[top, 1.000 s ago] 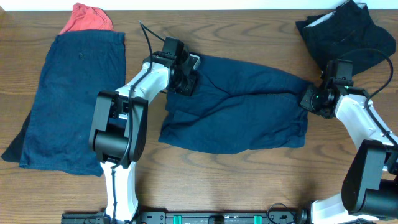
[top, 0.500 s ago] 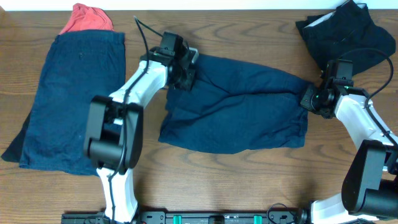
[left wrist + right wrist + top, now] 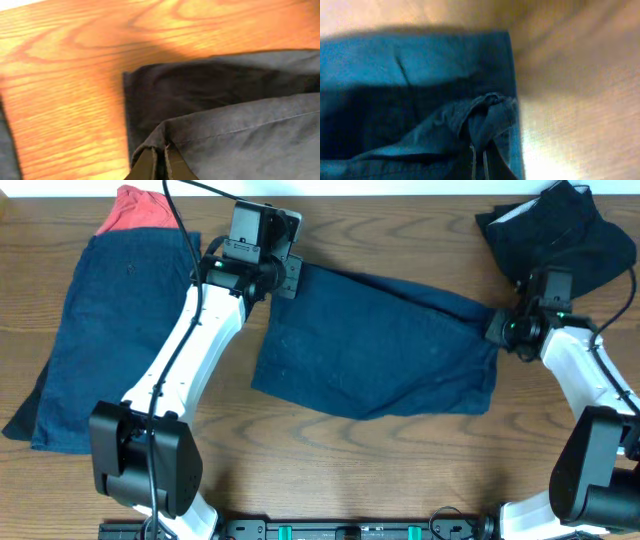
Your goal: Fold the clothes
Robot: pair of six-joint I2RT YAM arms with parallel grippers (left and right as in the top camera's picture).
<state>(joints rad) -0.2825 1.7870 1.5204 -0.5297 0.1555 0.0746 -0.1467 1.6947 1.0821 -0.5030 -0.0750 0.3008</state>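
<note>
The navy shorts' held edge (image 3: pixel 215 112) stops short of the far corner of the lower layer, so my left gripper should pull it back and lay it up to that corner (image 3: pixel 131 80).
A pair of navy shorts (image 3: pixel 375 350) lies spread across the middle of the table, folded over on itself. My left gripper (image 3: pixel 285 278) is shut on the shorts' upper left corner (image 3: pixel 150 142), the cloth pinched between its fingers (image 3: pixel 146 167). At the right edge my right gripper (image 3: pixel 497 325) is shut on the shorts' upper right corner (image 3: pixel 487 112), where the fabric bunches between the fingertips (image 3: pixel 485 167). Another pair of navy clothes (image 3: pixel 115 340) lies flat at the left. A near-black garment (image 3: pixel 555 230) is heaped at the back right.
A red garment (image 3: pixel 140 210) peeks out behind the left navy pair at the table's back edge. Bare wood (image 3: pixel 350 460) runs along the front of the table. Cables trail from both wrists.
My left gripper has pulled the shorts' upper left corner back and to the left, stretching the top edge straight and smoothing the wrinkles. The right gripper has shifted slightly toward the back, holding its corner.
</note>
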